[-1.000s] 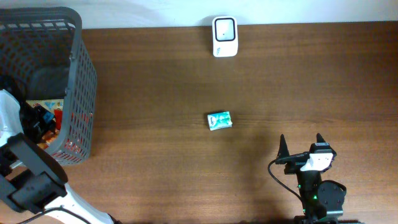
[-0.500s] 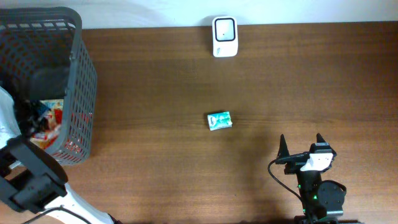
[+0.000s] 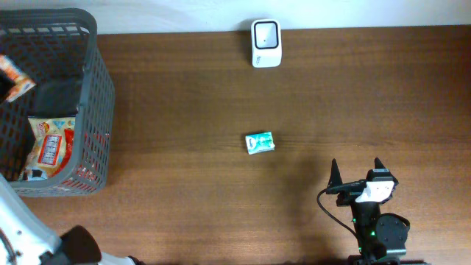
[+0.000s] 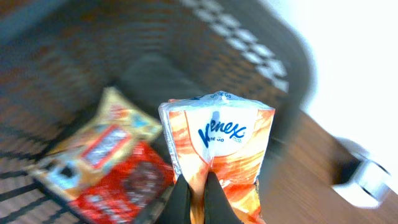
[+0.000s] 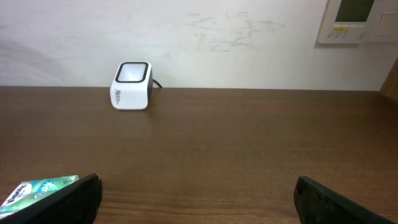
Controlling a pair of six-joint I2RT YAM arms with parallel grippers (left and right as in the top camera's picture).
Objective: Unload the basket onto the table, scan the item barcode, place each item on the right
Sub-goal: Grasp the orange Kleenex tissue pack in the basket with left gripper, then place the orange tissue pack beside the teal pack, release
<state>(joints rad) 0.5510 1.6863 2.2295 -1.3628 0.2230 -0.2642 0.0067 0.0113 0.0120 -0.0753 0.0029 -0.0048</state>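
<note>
I should keep moving the orange tissue pack [image 3: 16,78], held clear above the basket in my left gripper, to the open space [image 3: 228,126] beside the green packet and let it go there.
An orange and white Kleenex tissue pack [image 4: 217,140] is pinched at its lower edge by my left gripper [image 4: 198,186], which is shut on it and holds it above the dark mesh basket [image 4: 273,56]. From overhead the pack [image 3: 13,77] shows at the far left edge over the basket [image 3: 96,88]. The white barcode scanner [image 3: 266,43] stands at the table's back edge, also in the right wrist view [image 5: 132,85]. My right gripper [image 3: 357,171] rests open and holds nothing near the front right.
A small green packet [image 3: 259,142] lies mid-table, just ahead and left of the right fingers [image 5: 37,190]. Red and yellow snack packets [image 3: 51,147] lie inside the basket. A wall panel [image 5: 360,18] hangs behind the table.
My left gripper shut on the tissue pack inside the basket and rose with it above the basket. The right arm stayed still.
</note>
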